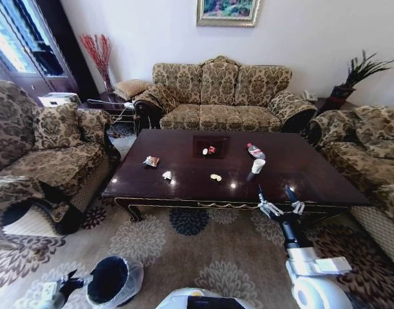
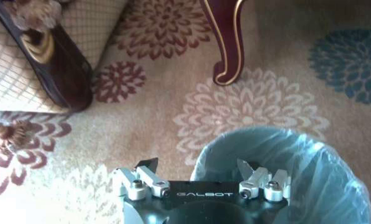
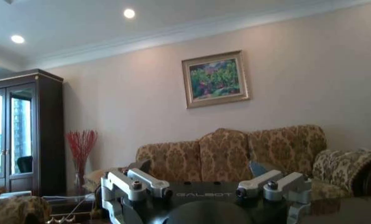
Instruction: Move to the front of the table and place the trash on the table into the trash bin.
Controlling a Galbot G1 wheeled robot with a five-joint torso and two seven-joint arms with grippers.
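Note:
The clear bag [image 1: 136,275] is folded over the trash bin's rim [image 1: 109,282] and hangs down on the outside. The trash bin will come up with its clear bag in place when I lift.
The dark glossy table [image 1: 300,177] carries the trash: a snack packet [image 1: 151,161], white crumpled paper [image 1: 167,175], a yellowish scrap [image 1: 215,177], a red-white wrapper [image 1: 210,150], a clear bottle [image 1: 255,151] and a white paper cup [image 1: 257,166]. The bag-lined trash bin [image 1: 113,280] stands on the carpet at my lower left. My left gripper [image 1: 69,284] hangs beside it, and in the left wrist view this gripper [image 2: 198,169] is open at the bin's rim [image 2: 285,140]. My right gripper [image 1: 278,193] is raised at the table's front edge, open and empty [image 3: 198,169].
An armchair [image 1: 49,161] flanks the table on the left, a sofa [image 1: 219,96] stands behind it and another sofa [image 1: 367,154] on the right. A carved table leg [image 2: 226,42] stands on the patterned carpet [image 1: 203,251] near the bin.

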